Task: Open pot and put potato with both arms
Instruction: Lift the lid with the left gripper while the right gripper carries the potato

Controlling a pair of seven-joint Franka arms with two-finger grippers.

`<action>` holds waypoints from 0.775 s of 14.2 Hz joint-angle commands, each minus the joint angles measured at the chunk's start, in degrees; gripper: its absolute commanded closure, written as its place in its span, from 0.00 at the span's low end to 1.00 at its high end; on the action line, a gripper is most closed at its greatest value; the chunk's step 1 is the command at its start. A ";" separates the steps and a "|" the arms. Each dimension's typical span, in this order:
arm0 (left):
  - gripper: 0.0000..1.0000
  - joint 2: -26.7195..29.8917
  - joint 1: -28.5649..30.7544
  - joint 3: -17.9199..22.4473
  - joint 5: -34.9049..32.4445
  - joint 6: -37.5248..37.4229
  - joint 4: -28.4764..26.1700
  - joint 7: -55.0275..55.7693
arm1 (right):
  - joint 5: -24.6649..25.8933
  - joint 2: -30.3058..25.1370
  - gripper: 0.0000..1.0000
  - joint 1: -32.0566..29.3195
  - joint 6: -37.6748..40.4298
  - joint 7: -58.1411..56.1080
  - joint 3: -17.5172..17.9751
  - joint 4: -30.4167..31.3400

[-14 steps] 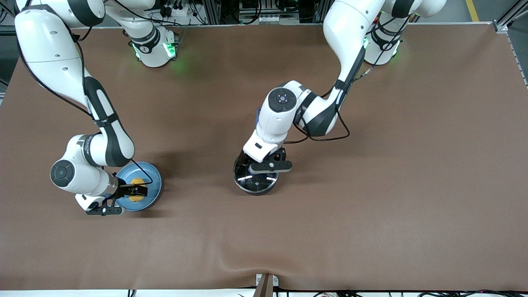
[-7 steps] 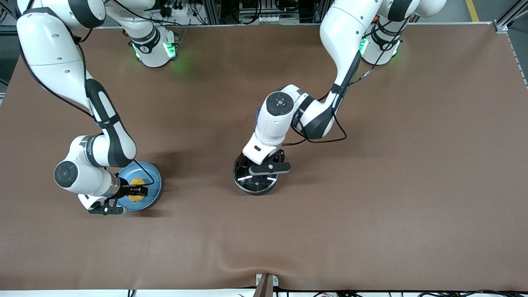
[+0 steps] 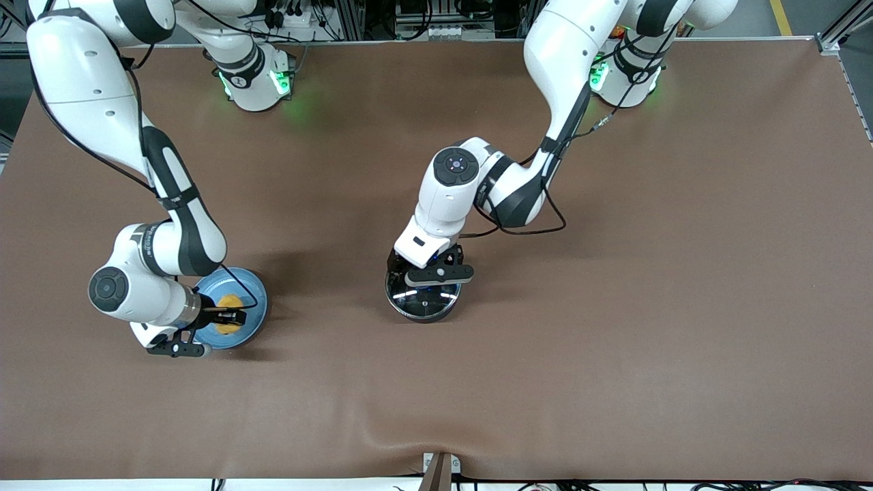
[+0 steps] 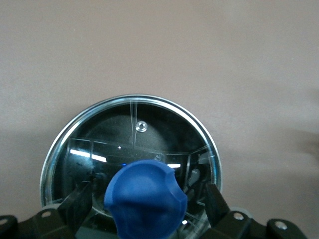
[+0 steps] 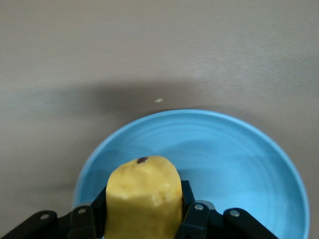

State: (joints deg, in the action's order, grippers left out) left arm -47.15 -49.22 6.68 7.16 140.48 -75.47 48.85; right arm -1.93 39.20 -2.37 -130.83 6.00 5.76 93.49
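Note:
My left gripper is to carry the glass lid (image 3: 423, 305) aside by its blue knob (image 4: 145, 200) before my right gripper brings the potato, as the lid closes the black pot.
The black pot (image 3: 423, 305) stands mid-table with its glass lid (image 4: 139, 129) on; its long handle is hidden under the left arm. My left gripper (image 3: 424, 286) is low over the lid, open, with a finger on each side of the blue knob (image 4: 145, 194) and a gap to each. The yellow potato (image 3: 230, 301) lies on a light-blue plate (image 3: 254, 300) toward the right arm's end. My right gripper (image 3: 225, 316) is shut on the potato (image 5: 144, 191), with both fingers (image 5: 190, 211) pressed against its sides over the plate (image 5: 234, 159).
Brown table mat (image 3: 614, 307) all around. A small bracket (image 3: 440, 467) sits at the table edge nearest the front camera. Both arm bases stand at the table edge farthest from that camera.
My left gripper has come down and shifted slightly toward the right arm's end, settling around the lid knob. My right gripper has closed in on the potato with little other movement.

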 commanded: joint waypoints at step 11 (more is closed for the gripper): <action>1.00 -1.19 -1.06 2.37 1.54 0.68 1.64 -2.88 | 0.08 -5.71 0.70 5.09 10.69 20.90 8.38 -3.84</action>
State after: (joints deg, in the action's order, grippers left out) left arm -48.22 -49.68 7.87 7.17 141.94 -74.78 47.01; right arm -1.89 34.12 2.77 -121.13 25.85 13.30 90.46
